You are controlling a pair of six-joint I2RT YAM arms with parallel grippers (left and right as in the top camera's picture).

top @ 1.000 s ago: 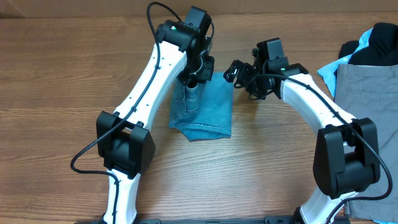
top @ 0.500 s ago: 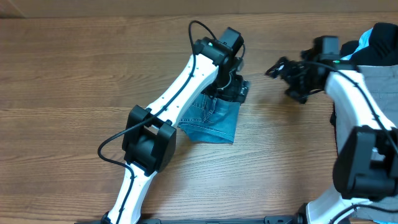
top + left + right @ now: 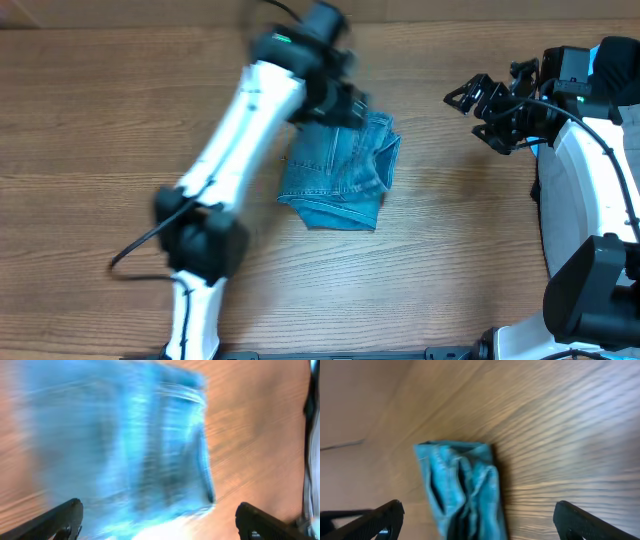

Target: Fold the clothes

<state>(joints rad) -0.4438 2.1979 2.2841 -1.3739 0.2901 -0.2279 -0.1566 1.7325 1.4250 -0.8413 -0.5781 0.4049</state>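
Note:
I can see the jeans' side (image 3: 384, 158) facing my right gripper lying rumpled and curled while my left gripper is over the jeans' far edge. I should straighten that side (image 3: 388, 172) with my right gripper.
The clothes in hand are light-blue denim jeans (image 3: 340, 172), lying folded in a small bundle on the wooden table (image 3: 100, 110). My left gripper (image 3: 343, 98) is blurred with motion just above the bundle's far edge. In the left wrist view it (image 3: 160, 522) stands open, with the smeared jeans (image 3: 125, 435) below it and nothing between the fingers. My right gripper (image 3: 482, 100) hangs open well to the right of the jeans, holding nothing. In its wrist view the gripper (image 3: 480, 520) stands wide, with the jeans (image 3: 460, 490) lying on the table ahead.
A pile of black and pale blue garments (image 3: 622, 70) sits at the far right edge, partly behind the right arm (image 3: 590, 170). The left arm (image 3: 240, 140) slants across the table left of the jeans.
My left gripper has opened and let go of the jeans, and its arm is swinging back left. The jeans now lie folded on the table. The right gripper has drawn away to the right.

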